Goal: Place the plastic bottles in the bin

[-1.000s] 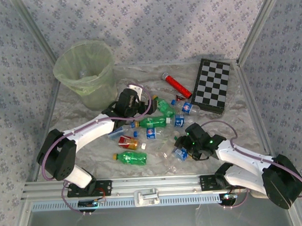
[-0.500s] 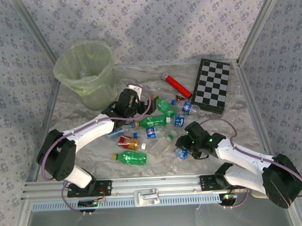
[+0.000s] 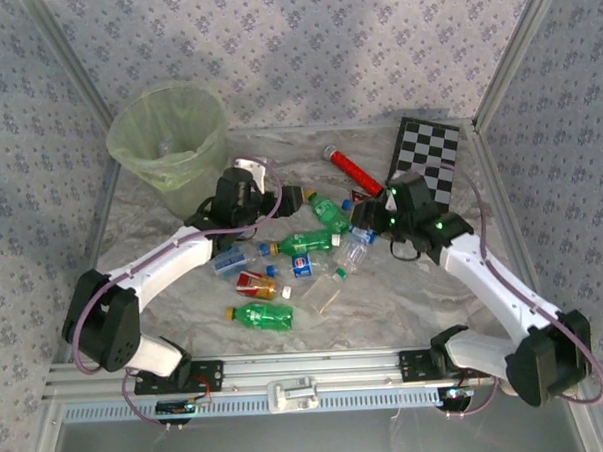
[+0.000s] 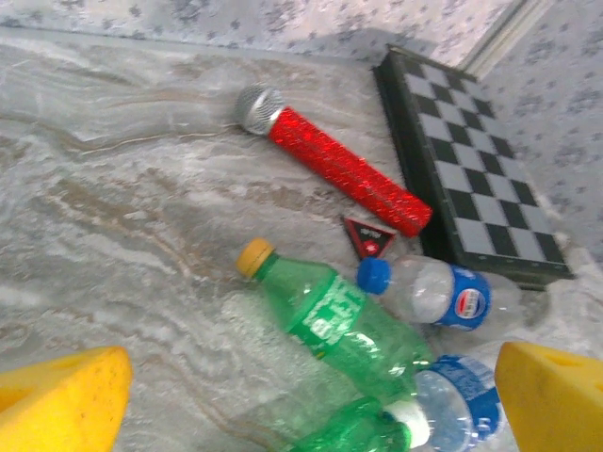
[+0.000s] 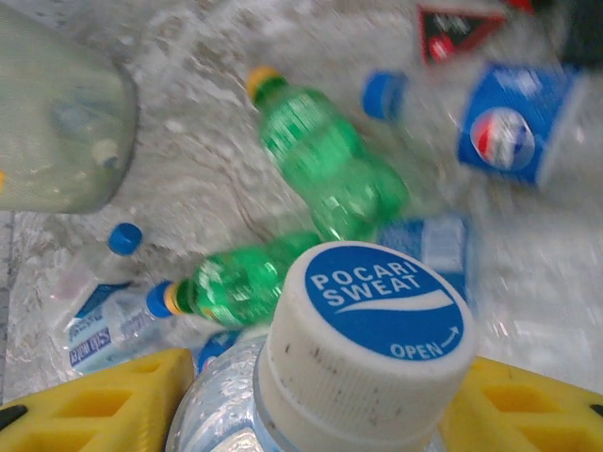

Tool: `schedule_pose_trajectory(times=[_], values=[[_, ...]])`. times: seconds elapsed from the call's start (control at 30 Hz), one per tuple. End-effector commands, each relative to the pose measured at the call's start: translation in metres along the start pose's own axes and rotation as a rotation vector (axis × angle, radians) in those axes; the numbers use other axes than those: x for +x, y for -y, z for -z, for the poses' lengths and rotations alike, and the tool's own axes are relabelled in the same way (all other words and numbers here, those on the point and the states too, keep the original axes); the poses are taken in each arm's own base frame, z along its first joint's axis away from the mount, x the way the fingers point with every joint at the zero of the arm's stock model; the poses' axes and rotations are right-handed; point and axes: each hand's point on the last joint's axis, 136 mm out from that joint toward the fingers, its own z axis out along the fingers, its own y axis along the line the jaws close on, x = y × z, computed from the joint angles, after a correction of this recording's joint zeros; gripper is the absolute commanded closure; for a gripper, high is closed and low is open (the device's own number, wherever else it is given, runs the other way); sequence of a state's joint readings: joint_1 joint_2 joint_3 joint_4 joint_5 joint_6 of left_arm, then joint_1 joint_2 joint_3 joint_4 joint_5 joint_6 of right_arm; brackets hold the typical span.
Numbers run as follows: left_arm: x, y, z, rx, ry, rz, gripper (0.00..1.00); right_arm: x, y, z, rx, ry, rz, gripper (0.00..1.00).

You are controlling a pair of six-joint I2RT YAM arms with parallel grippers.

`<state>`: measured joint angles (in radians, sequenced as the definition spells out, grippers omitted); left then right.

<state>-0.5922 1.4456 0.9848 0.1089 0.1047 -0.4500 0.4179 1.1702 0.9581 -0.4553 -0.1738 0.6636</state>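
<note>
A clear shape [image 3: 166,147] can be seen inside the bin's opening, so I expect the pale-green bin [image 3: 177,169] will already have a bottle in it when I bring this one over.
The pale-green bin [image 3: 170,142] stands at the back left; its side also shows in the right wrist view [image 5: 61,122]. Several plastic bottles lie mid-table, among them a green one with an orange cap [image 3: 326,210] [image 4: 325,320] and a blue-labelled clear one [image 4: 443,297]. My left gripper [image 3: 283,199] [image 4: 311,400] is open above the table beside the green bottle, its yellow fingers [image 4: 61,400] wide apart. My right gripper [image 3: 371,221] [image 5: 311,405] is shut on a clear bottle [image 3: 355,250] with a white Pocari Sweat cap [image 5: 367,330], held above the pile.
A red cylinder [image 3: 354,172] [image 4: 330,160] lies at the back, and a checkerboard [image 3: 429,155] [image 4: 471,169] sits at the back right. More bottles lie nearer the front: a green one [image 3: 262,315] and a red-labelled one [image 3: 254,281]. Metal rails edge the table.
My right arm has swung from the front centre toward the back, lifting the clear bottle off the table. The left gripper has shifted slightly back and left.
</note>
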Motion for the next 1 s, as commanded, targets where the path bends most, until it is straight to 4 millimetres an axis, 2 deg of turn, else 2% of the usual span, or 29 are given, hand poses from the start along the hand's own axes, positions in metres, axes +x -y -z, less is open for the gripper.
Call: schedule_pose_trajectory(times=[0.0,0.17,0.3,0.4,0.43,0.57,0.83,0.97], values=[[-0.014,0.037,0.017,0.199,0.035,-0.007,0.01,-0.032,-0.025,-0.007,-0.042,0.040,0.157,0.45],[-0.008,0.060,0.024,0.346,0.009,-0.027,0.01,-0.069,-0.055,-0.025,-0.164,0.124,0.141,0.45],[-0.002,0.075,0.029,0.442,-0.026,-0.037,0.01,-0.085,-0.075,-0.030,-0.234,0.156,0.147,0.45],[0.005,0.080,0.027,0.472,-0.064,-0.047,0.00,-0.081,-0.085,-0.038,-0.288,0.120,0.157,0.46],[0.007,0.080,0.025,0.476,-0.076,-0.047,0.00,-0.087,-0.096,-0.033,-0.317,0.129,0.167,0.46],[0.013,0.088,0.016,0.515,-0.124,-0.052,0.00,-0.081,-0.113,-0.033,-0.382,0.101,0.193,0.46],[0.030,0.114,0.003,0.584,-0.220,-0.101,0.00,-0.070,-0.125,-0.034,-0.419,0.076,0.234,0.46],[0.034,0.114,0.000,0.577,-0.235,-0.101,0.09,-0.067,-0.124,-0.035,-0.417,0.066,0.233,0.46]])
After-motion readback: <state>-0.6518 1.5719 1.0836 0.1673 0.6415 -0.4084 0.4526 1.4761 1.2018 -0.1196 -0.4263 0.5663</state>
